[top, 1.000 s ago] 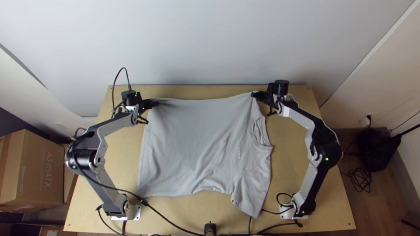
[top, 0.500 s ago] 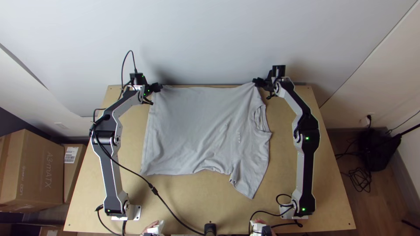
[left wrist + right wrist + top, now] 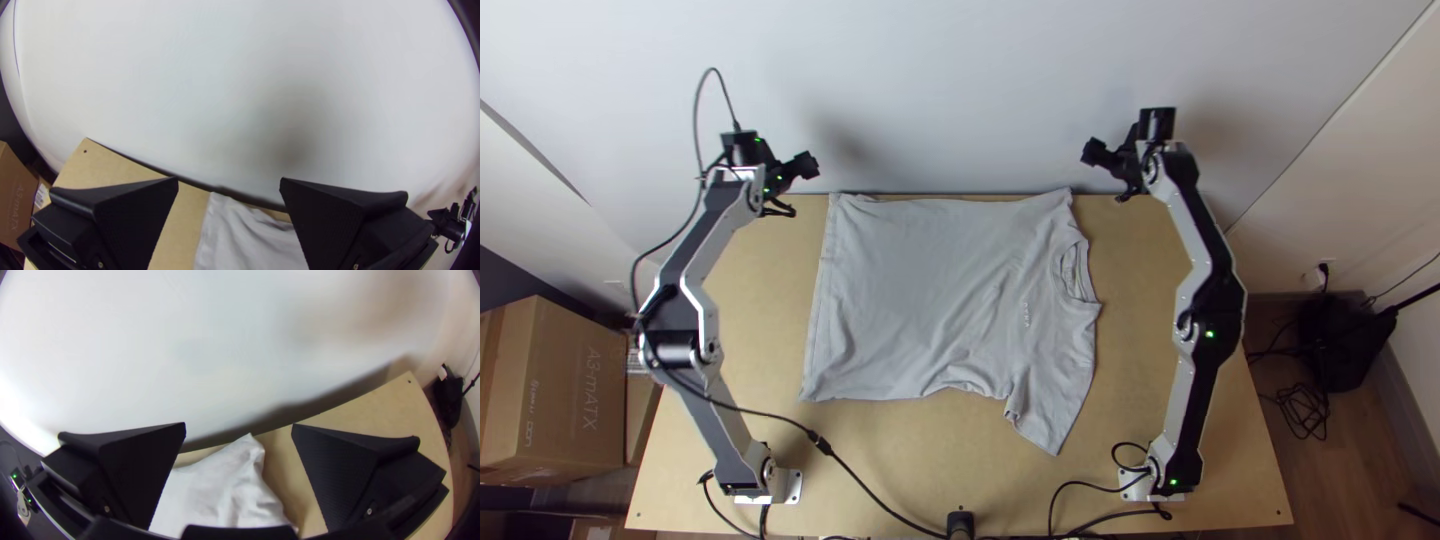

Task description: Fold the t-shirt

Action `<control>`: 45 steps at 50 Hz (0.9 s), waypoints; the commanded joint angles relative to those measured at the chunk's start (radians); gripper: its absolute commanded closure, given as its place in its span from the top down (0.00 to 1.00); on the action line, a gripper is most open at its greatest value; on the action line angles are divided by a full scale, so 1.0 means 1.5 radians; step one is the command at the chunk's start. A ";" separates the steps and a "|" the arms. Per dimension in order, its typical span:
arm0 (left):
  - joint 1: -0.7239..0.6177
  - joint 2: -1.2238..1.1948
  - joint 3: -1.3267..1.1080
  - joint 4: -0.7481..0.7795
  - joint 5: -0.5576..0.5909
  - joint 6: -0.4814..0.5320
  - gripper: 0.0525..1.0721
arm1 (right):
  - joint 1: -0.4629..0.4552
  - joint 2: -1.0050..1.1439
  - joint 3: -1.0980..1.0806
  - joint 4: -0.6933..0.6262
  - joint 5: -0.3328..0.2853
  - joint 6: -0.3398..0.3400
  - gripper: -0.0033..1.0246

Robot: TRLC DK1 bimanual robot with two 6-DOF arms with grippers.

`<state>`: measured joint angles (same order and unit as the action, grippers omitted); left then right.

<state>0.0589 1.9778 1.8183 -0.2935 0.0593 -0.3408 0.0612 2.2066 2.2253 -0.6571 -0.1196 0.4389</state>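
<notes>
The near sleeve (image 3: 1047,408) is limp and wrinkled, so the t-shirt (image 3: 935,290) will hang in loose folds under the robot's grippers when the robot lifts the t-shirt's near corners.
The light grey t-shirt (image 3: 930,300) lies mostly flat on the table, its neck opening toward the right and one sleeve pointing to the near edge. Its far side runs along the table's far edge. My left gripper (image 3: 808,165) is up beyond the shirt's far left corner; in the left wrist view the left gripper (image 3: 229,182) stands open, the shirt (image 3: 250,240) below and between its fingers. My right gripper (image 3: 1092,152) hangs past the far right corner. In the right wrist view the right gripper (image 3: 239,425) is open, with the shirt's corner (image 3: 245,457) beyond the gap.
The wooden table (image 3: 910,470) shows bare wood at both sides and in front of the shirt. A white wall (image 3: 960,90) rises behind its far edge. Cables (image 3: 865,500) cross the near edge. Cardboard boxes (image 3: 550,390) stand off the table at the left.
The shirt was drawn toward the far edge, its near hem and sleeve moving away from the bases. Both grippers then let go of its far corners and moved outward and away.
</notes>
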 commanded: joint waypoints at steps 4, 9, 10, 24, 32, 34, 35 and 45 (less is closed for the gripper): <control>0.020 -0.170 -0.110 -0.026 0.069 0.011 0.96 | -0.017 -0.123 -0.006 -0.143 0.007 0.032 0.94; 0.028 -0.256 -0.181 -0.073 0.081 0.035 0.96 | -0.031 -0.187 -0.032 -0.235 0.004 0.002 0.95; 0.031 -0.274 -0.201 -0.080 0.081 0.041 0.96 | -0.034 -0.200 -0.044 -0.248 0.004 0.001 0.95; 0.059 -0.529 -0.440 -0.151 0.081 0.100 0.96 | -0.077 -0.454 -0.411 -0.386 -0.114 0.007 0.95; 0.065 -0.628 -0.501 -0.197 0.082 0.106 0.96 | -0.070 -0.597 -0.644 -0.498 -0.115 0.006 0.95; 0.065 -0.644 -0.510 -0.206 0.082 0.106 0.96 | -0.061 -0.638 -0.706 -0.486 -0.115 0.011 0.95; 0.065 -0.649 -0.512 -0.208 0.082 0.106 0.96 | -0.056 -0.654 -0.733 -0.479 -0.116 0.011 0.95; 0.059 -0.682 -0.525 -0.214 0.083 0.098 0.96 | 0.035 -0.737 -0.888 -0.454 -0.118 0.036 0.77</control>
<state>0.1509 0.9783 1.0607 -0.6056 0.1730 -0.2005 0.0612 1.1446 0.9783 -1.3537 -0.2890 0.4541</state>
